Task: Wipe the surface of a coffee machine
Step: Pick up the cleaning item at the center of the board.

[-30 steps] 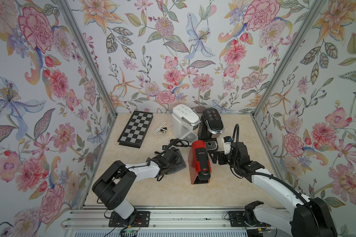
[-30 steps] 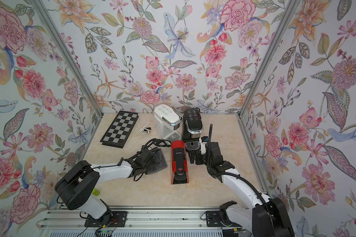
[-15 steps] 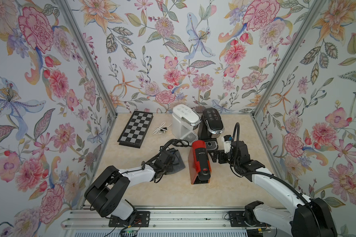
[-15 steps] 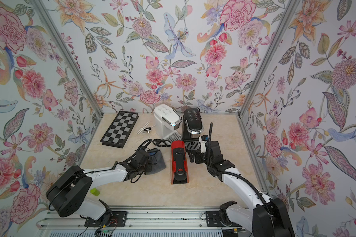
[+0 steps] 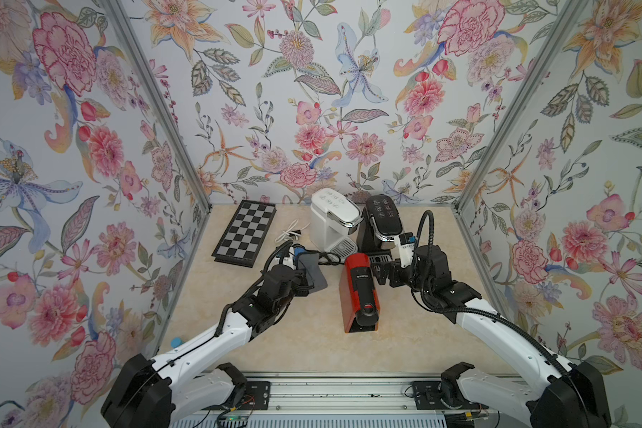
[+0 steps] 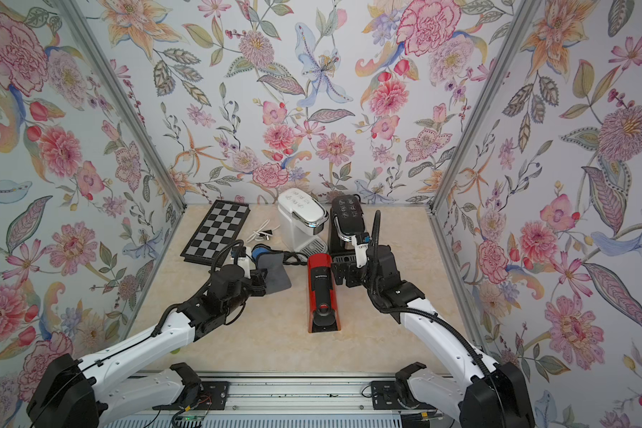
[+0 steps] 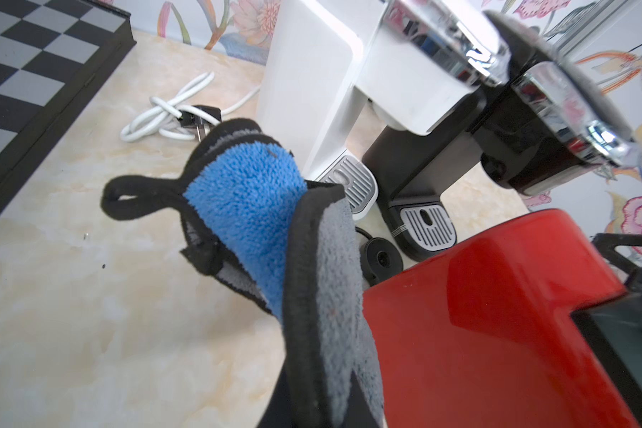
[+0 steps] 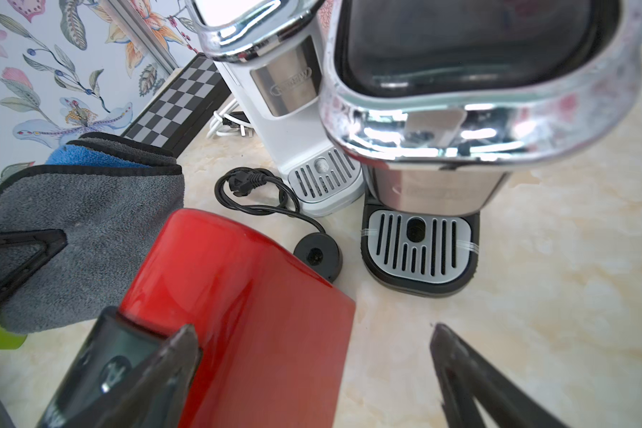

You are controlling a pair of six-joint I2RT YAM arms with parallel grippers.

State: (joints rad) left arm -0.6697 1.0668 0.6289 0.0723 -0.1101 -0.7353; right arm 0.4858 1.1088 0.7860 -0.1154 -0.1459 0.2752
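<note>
The red machine keeps the cloth in my left gripper from reaching the machine's side by my right gripper. My right gripper should take the cloth and wipe that side.
A red coffee machine stands mid-table, in front of a white coffee machine and a black one. My left gripper is shut on a grey and blue cloth. The cloth is raised just left of the red machine and hides the fingers. My right gripper is open at the red machine's back right corner. One finger is over its top and the other over the table.
A chessboard lies at the back left, with a coiled white cable beside it. A black cord loops on the table between the machines. A small blue-capped item sits at the left edge. Floral walls close three sides.
My left gripper has closed on the cloth and lifted its edge off the table. The left arm has risen a good way. The right arm has barely moved.
</note>
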